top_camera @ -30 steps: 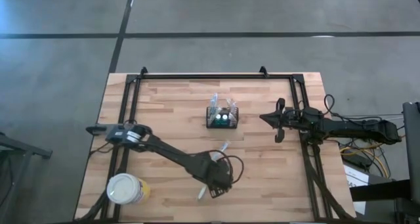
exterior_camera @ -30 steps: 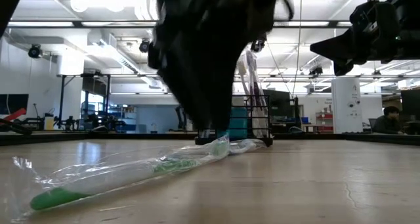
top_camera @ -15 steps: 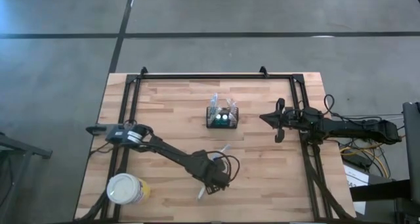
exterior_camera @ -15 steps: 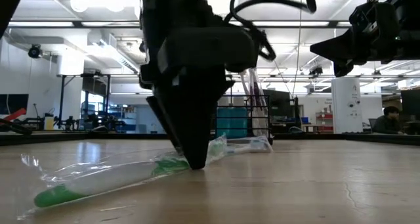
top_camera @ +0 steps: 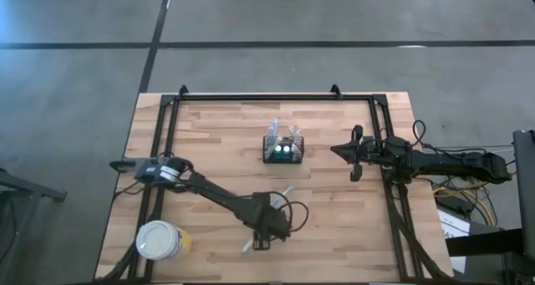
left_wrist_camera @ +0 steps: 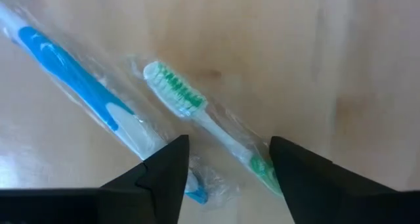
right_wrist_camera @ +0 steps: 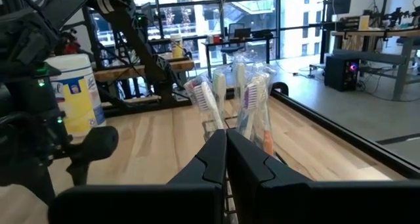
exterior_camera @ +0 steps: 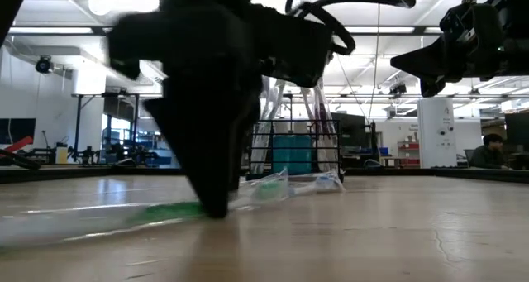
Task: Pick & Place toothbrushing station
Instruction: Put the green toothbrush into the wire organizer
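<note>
The blue toothbrush's end (left_wrist_camera: 197, 192) is between my left gripper's fingers along with the slanting green toothbrush, so next I move over and grip only the green toothbrush's handle (left_wrist_camera: 264, 169), squarely.
The black slotted caddy (top_camera: 282, 151) stands at mid-table with several wrapped toothbrushes upright in it; it also shows in the low view (exterior_camera: 306, 154). Two clear-wrapped toothbrushes lie flat on the table, a green one (left_wrist_camera: 197, 112) and a blue one (left_wrist_camera: 79, 79). My left gripper (left_wrist_camera: 230, 142) is open and down at the table (exterior_camera: 213, 207), near the front edge (top_camera: 259, 239). Its fingers stand on either side of the green toothbrush's neck. My right gripper (top_camera: 337, 149) is shut and empty, held above the table to the right of the caddy. My left gripper points down with one finger on each side of the green toothbrush's neck (left_wrist_camera: 220, 135). One finger (left_wrist_camera: 295, 171) covers part of the handle. I cannot tell whether the fingers touch the toothbrush or its wrapper. The toothbrush lies flat on the table.
A round yellow tub with a white lid (top_camera: 159, 239) stands at the front left corner. A black frame rail (top_camera: 276, 97) runs along the table's far edge and both sides. Bare wood (top_camera: 209, 143) lies left of the caddy.
My left gripper has come down, its fingertips now low at the table. The green wrapped toothbrush has slid a little toward the left with it.
</note>
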Controlling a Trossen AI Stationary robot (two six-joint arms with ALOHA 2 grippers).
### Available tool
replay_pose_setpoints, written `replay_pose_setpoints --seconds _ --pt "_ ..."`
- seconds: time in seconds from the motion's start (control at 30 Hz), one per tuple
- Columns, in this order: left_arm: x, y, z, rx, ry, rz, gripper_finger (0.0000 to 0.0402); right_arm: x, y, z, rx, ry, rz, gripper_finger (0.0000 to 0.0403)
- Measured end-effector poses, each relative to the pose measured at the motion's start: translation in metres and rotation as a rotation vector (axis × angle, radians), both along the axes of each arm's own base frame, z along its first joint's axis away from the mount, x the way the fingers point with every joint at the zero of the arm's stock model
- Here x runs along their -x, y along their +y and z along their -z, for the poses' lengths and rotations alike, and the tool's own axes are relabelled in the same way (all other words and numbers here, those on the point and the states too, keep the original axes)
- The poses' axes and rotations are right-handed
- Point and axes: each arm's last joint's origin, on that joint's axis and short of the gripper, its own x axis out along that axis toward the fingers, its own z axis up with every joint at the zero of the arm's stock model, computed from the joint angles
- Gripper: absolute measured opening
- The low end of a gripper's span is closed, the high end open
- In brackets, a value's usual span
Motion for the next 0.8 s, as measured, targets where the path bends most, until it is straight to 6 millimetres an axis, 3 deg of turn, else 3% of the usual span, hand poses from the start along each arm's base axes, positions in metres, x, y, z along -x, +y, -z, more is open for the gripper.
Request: replay_pose_setpoints --seconds 0.8 --pt "0.0105 -0.0057 -0.0017 0.026 0.085 0.159 0.0055 0.0000 0.0000 0.0000 0.000 0.000 0.000 0.0008"
